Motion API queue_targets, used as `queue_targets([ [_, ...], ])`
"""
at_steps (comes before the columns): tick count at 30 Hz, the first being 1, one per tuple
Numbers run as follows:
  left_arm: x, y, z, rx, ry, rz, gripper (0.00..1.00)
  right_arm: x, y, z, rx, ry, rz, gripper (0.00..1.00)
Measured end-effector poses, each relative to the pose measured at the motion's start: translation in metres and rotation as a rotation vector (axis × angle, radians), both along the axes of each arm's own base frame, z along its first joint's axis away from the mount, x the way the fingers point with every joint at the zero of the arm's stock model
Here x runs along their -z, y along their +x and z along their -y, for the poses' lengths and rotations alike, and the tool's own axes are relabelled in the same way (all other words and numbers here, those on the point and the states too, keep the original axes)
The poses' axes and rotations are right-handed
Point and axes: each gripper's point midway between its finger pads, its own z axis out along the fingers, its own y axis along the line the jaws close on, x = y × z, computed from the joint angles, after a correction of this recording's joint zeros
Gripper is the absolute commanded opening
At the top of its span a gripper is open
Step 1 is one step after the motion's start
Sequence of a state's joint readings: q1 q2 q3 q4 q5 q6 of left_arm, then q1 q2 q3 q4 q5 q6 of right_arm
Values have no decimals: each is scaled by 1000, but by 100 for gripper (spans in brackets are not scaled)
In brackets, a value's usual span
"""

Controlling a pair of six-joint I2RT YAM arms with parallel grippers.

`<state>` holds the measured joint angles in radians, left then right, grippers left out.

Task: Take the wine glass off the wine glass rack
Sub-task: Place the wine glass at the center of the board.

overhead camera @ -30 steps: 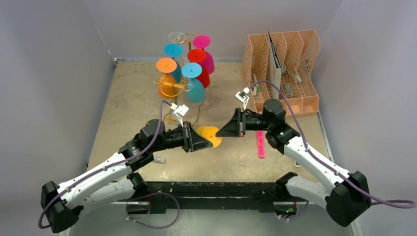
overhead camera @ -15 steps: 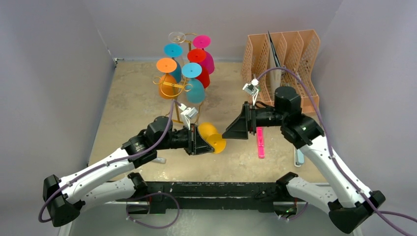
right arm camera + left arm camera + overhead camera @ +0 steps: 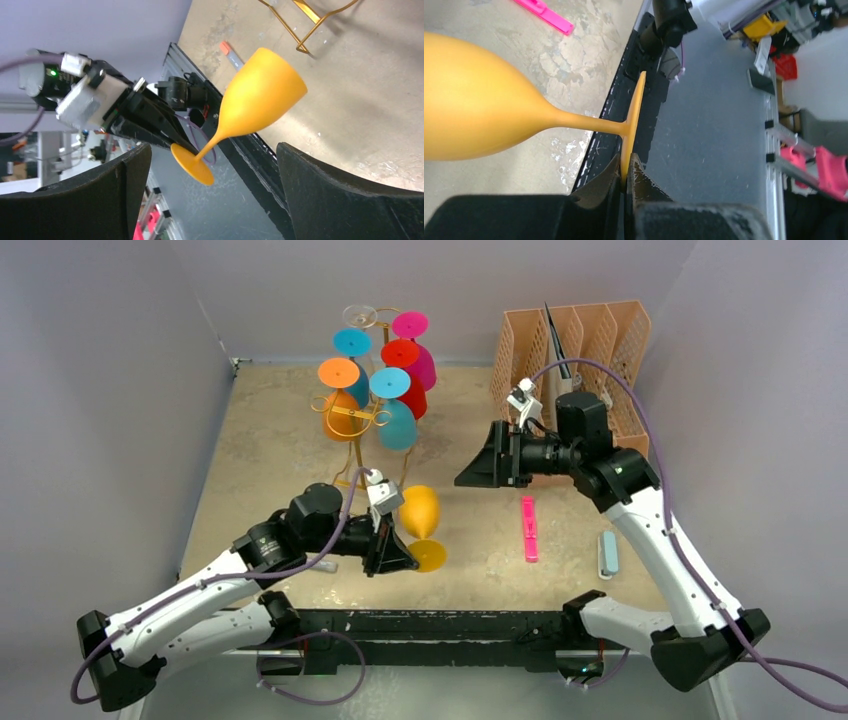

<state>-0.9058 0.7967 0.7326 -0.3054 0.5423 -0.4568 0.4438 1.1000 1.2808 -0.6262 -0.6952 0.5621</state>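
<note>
The foot (image 3: pixel 430 555) the yellow wine glass must stand on is pinched in my left gripper, so I should tip the bowl (image 3: pixel 420 509) toward my right gripper and pass the glass over.
A yellow wine glass (image 3: pixel 418 508) is held away from the rack, above the table's near middle. My left gripper (image 3: pixel 410 558) is shut on the rim of its round foot (image 3: pixel 634 110), with the bowl (image 3: pixel 474 105) sticking out sideways. In the right wrist view the glass (image 3: pixel 260 95) floats well ahead of my right gripper (image 3: pixel 212 155), which is open and touches nothing. In the top view that right gripper (image 3: pixel 470 472) hovers to the right of the glass. The gold wine glass rack (image 3: pixel 352 420) stands at the back left, with several coloured glasses hanging upside down on it.
A peach file organiser (image 3: pixel 600 350) stands at the back right. A pink marker (image 3: pixel 528 530) and a grey-blue bar (image 3: pixel 607 553) lie on the table under the right arm. A marker (image 3: pixel 325 565) lies by the left arm. Grey walls close in both sides.
My right gripper opened, let go of the yellow glass and drew back up and to the right. The left gripper carried the glass nearer the front edge and turned it.
</note>
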Motion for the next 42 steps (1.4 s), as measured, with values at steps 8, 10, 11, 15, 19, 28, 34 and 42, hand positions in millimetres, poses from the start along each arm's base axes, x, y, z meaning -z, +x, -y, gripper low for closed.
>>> queue_targets([
  [8, -2, -32, -10, 285, -47, 227, 0, 2, 20, 2, 1, 128, -149, 99],
  [10, -8, -39, -14, 344, -81, 302, 0, 7, 20, 1, -14, 126, -174, 97],
  [11, -11, -42, -16, 366, -98, 341, 0, 9, 20, 1, -25, 125, -186, 96],
  [15, -19, -47, -20, 414, -139, 452, 0, 11, 14, -2, -82, 148, -197, 85],
  [19, -11, -44, -17, 444, -120, 464, 0, 9, 8, -6, -144, 205, -215, 78],
  [28, 0, -33, -8, 457, -67, 460, 0, 17, -3, -13, -259, 258, -278, 66],
  [34, -5, -29, -9, 434, -47, 472, 0, 27, -4, -13, -269, 243, -308, 71],
  [42, 2, -31, -13, 440, -22, 453, 0, 32, 2, -12, -219, 198, -290, 86],
])
